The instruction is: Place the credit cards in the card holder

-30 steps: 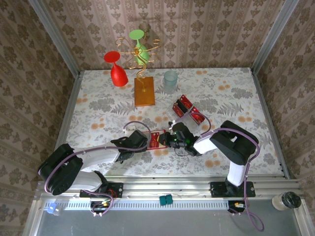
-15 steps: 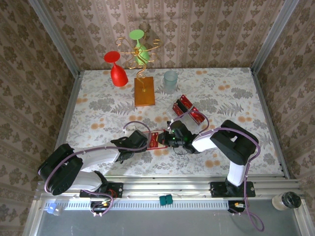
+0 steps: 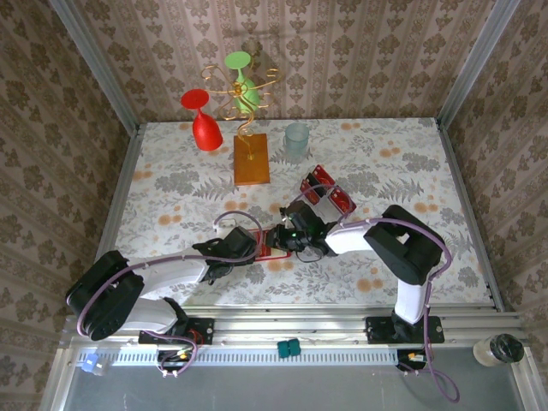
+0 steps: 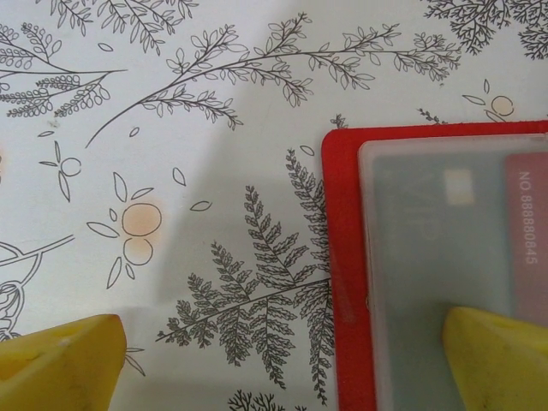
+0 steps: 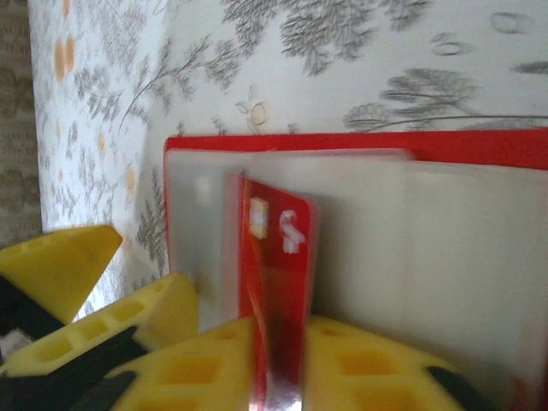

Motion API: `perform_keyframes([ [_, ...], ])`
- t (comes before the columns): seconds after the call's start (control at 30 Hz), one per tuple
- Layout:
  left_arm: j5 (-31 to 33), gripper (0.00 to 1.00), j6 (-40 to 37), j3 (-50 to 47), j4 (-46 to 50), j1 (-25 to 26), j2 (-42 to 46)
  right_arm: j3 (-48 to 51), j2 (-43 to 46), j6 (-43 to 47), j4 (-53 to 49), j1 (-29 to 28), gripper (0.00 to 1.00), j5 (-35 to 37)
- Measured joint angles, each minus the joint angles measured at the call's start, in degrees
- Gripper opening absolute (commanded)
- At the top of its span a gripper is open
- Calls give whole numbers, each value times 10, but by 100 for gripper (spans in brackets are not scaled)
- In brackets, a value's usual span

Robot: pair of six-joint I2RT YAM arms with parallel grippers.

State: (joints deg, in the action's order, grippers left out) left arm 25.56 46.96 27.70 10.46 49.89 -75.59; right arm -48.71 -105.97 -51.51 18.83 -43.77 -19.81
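Note:
The red credit card is only partway in the clear pocket (image 5: 239, 221), so next my right gripper lets go, closes its fingers and pushes the card's outer edge (image 5: 309, 261) in.
The red card holder (image 4: 347, 282) lies open on the floral cloth, clear pocket up; from above the card holder (image 3: 271, 243) sits between both arms. My left gripper (image 4: 282, 364) is open wide, its right fingertip (image 4: 501, 360) pressing on the pocket. A red credit card (image 5: 276, 257) stands slanted between the fingers of my right gripper (image 5: 278, 360), whose jaws are slightly apart. Its far end is inside the pocket, where the credit card (image 4: 527, 231) shows red through the plastic. More red cards (image 3: 324, 188) lie further back.
An orange wooden block (image 3: 251, 159) with a wire stand is at the back centre. It has a red glass (image 3: 204, 124), a green glass (image 3: 242, 77) and a clear cup (image 3: 296, 137) around it. The table's metal rail (image 3: 282, 325) runs along the near edge.
My right gripper has slid left toward the card holder, pushing the card further in. Its jaws, shut before, have parted a little. The left arm has not moved.

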Motion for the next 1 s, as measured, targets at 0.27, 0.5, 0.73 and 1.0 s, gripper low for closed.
perform_keyframes([
  [0.27, -2, 96, -3, -2, 9, -18, 25, -46, 31, 84, -170, 5, 42, 12],
  [0.5, -3, 96, -6, -29, 11, -45, 65, -109, 33, 144, -282, 9, 21, 42],
  [0.73, -7, 96, -6, -50, 14, -54, 76, -151, 6, 163, -305, 7, 17, 46],
  [1.0, -14, 96, -6, -54, 13, -54, 75, -172, -35, 169, -320, 0, 15, 46],
])
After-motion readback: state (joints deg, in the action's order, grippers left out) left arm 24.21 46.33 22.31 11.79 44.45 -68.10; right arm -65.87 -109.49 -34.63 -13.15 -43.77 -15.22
